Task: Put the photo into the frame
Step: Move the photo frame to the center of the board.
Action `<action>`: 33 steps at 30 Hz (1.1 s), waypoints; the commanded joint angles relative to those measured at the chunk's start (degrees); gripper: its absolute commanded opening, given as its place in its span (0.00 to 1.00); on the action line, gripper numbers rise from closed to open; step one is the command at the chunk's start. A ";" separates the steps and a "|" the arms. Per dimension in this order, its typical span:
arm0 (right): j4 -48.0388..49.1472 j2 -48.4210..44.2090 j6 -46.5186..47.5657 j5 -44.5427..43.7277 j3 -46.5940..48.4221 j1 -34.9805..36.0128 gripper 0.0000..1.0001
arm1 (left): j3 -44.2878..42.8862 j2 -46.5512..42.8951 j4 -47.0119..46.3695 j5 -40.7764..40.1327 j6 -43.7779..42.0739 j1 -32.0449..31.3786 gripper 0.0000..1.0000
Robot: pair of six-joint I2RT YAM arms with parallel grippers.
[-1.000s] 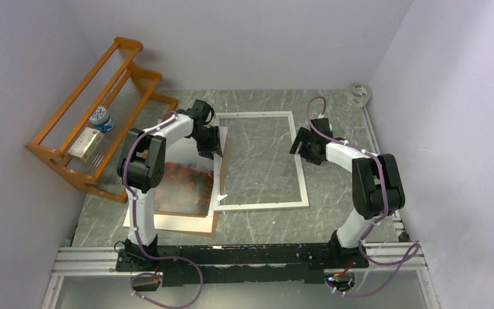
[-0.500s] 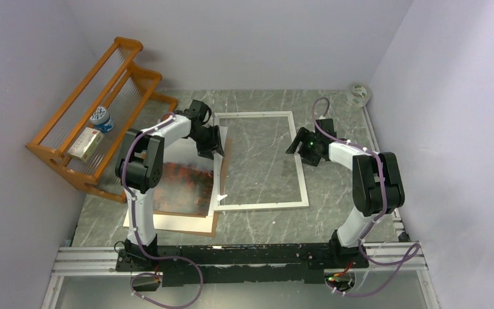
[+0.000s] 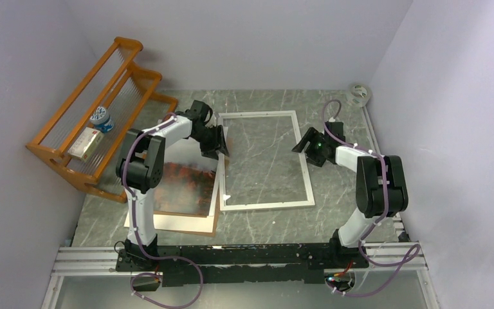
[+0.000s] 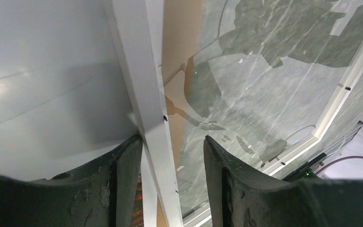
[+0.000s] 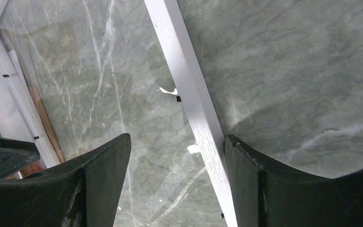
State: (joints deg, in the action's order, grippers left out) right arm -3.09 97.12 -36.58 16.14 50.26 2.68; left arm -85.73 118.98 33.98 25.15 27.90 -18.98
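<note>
The white frame lies over the brown backing board's edge (image 4: 179,42). My left gripper and my right gripper should first slide the frame away from the photo.
The white frame (image 3: 305,172) with its clear pane lies flat in the middle of the table. The photo (image 3: 183,187), red-orange trees under grey sky, lies left of it on a brown backing board (image 3: 215,224). My left gripper (image 3: 220,149) is open and straddles the frame's left rail (image 4: 144,90). My right gripper (image 3: 303,145) is open and straddles the frame's right rail (image 5: 189,99); its right finger (image 5: 260,184) touches the rail's outer side. The photo's grey sky (image 4: 42,71) fills the left of the left wrist view.
An orange wooden rack (image 3: 96,122) with a small jar and a box stands at the back left. A roll of tape (image 3: 359,93) lies at the back right corner. Walls close in on the left, back and right.
The frame has slid slightly to the right, its left rail still across the photo's edge. My right gripper has moved right with the frame. My left gripper has followed the left rail slightly right.
</note>
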 commanded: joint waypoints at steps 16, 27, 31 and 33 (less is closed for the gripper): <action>5.65 -5.89 -4.13 -6.88 -4.06 -5.74 0.73 | -12.23 7.20 -3.10 5.48 -1.10 -6.18 0.56; 0.83 -5.01 -4.16 -15.05 0.02 -7.77 0.72 | -17.80 11.87 3.00 2.01 -6.10 -7.36 0.64; -3.07 -6.58 -5.19 -20.18 1.69 -7.73 0.73 | -17.59 9.70 4.65 -2.50 -8.37 -7.17 0.74; -4.46 -8.10 -5.31 -21.70 2.43 -7.77 0.73 | -17.35 7.92 5.05 -4.78 -9.38 -6.97 0.78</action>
State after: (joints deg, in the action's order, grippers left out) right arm -4.23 92.92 -40.75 0.38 49.52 -4.84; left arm -102.52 129.91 36.18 26.65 22.87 -25.93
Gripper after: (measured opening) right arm 0.727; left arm 0.747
